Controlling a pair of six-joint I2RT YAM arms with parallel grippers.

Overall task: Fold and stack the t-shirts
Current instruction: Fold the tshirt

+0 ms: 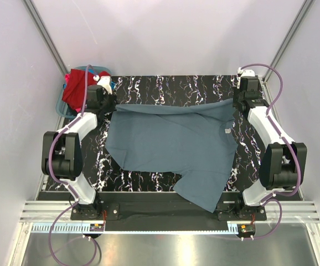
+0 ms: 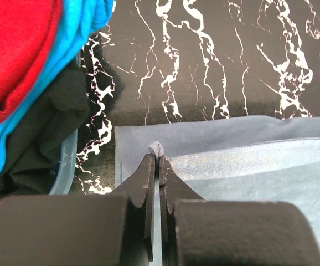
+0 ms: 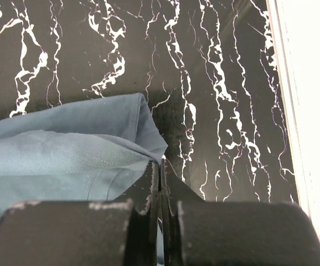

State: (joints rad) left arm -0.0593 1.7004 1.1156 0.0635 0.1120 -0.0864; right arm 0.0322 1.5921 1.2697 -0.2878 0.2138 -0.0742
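My right gripper should carry on toward the white label (image 1: 227,131), because the t-shirt's held edge (image 1: 174,111) is stretched straight over the t-shirt's body. It should let go once the edge lies flat.
A slate grey-blue t-shirt (image 1: 176,147) lies spread over the black marbled table (image 1: 165,88), its near part hanging over the front edge. My left gripper (image 1: 111,105) is shut on the shirt's far left corner; in the left wrist view (image 2: 159,159) a small fold of cloth (image 2: 156,148) pokes out between the tips. My right gripper (image 1: 236,102) is shut on the shirt's far right corner, seen in the right wrist view (image 3: 161,165) with the cloth (image 3: 77,149) bunched to its left. A red t-shirt (image 1: 76,87) and a bright blue one (image 2: 66,50) lie in the basket.
A teal-blue plastic basket (image 1: 66,105) stands at the far left corner of the table, holding the red and blue cloth and something dark (image 2: 38,138). The table's right edge (image 3: 282,111) runs close beside my right gripper. White walls enclose the cell.
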